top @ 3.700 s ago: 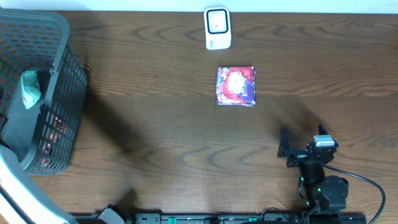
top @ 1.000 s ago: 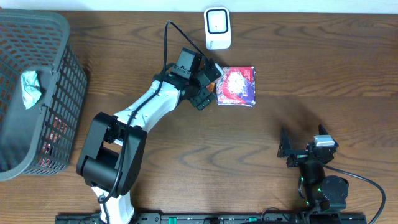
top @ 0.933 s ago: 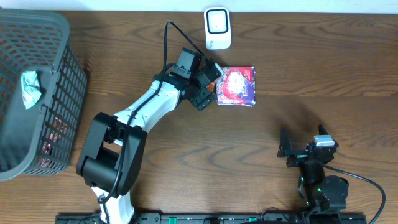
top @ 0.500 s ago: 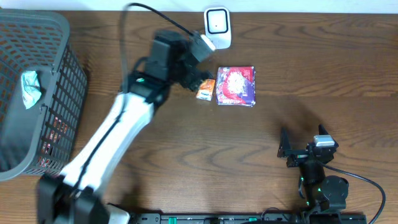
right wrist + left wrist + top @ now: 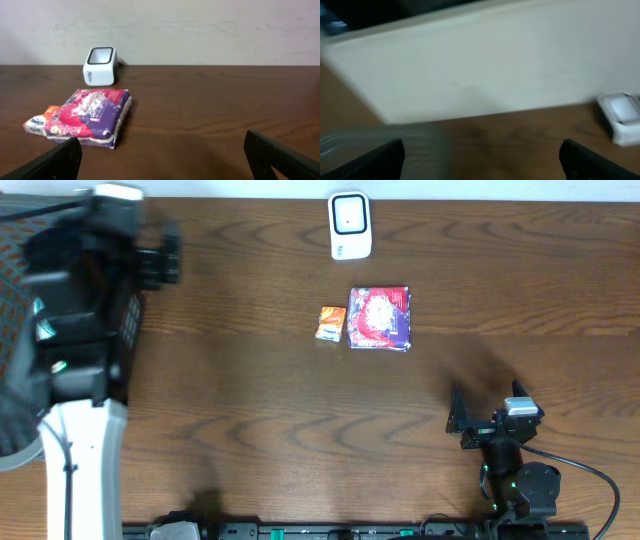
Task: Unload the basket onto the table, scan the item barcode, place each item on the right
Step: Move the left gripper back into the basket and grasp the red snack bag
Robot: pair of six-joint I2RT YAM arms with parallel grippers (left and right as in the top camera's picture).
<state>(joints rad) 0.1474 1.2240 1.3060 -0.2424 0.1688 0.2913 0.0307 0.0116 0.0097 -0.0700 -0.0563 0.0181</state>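
The robot's left gripper is open and empty to the right of the basket's open top (image 5: 14, 280), so it should move left over the basket next, then go down to the basket's bottom (image 5: 18, 405) until its fingers close on an item.
A small orange item (image 5: 331, 323) lies flat on the table, touching the left edge of a purple and red packet (image 5: 379, 318). Both also show in the right wrist view, the orange item (image 5: 42, 123) against the packet (image 5: 92, 117). The white barcode scanner (image 5: 350, 225) stands at the back edge behind them, and it shows from both wrists (image 5: 101, 65) (image 5: 621, 113). My left gripper (image 5: 160, 265) is blurred over the basket's right edge at far left, open and empty (image 5: 482, 167). My right gripper (image 5: 487, 402) rests at the front right, open with nothing between its fingers (image 5: 165, 165).
A dark mesh basket (image 5: 95, 395) stands at the left edge, partly covered by my left arm. A pale wall (image 5: 200, 30) runs behind the table's back edge.
My left gripper opened and left the orange item beside the purple packet. The left arm then swung fast to the left, toward the basket. The right arm has not moved.
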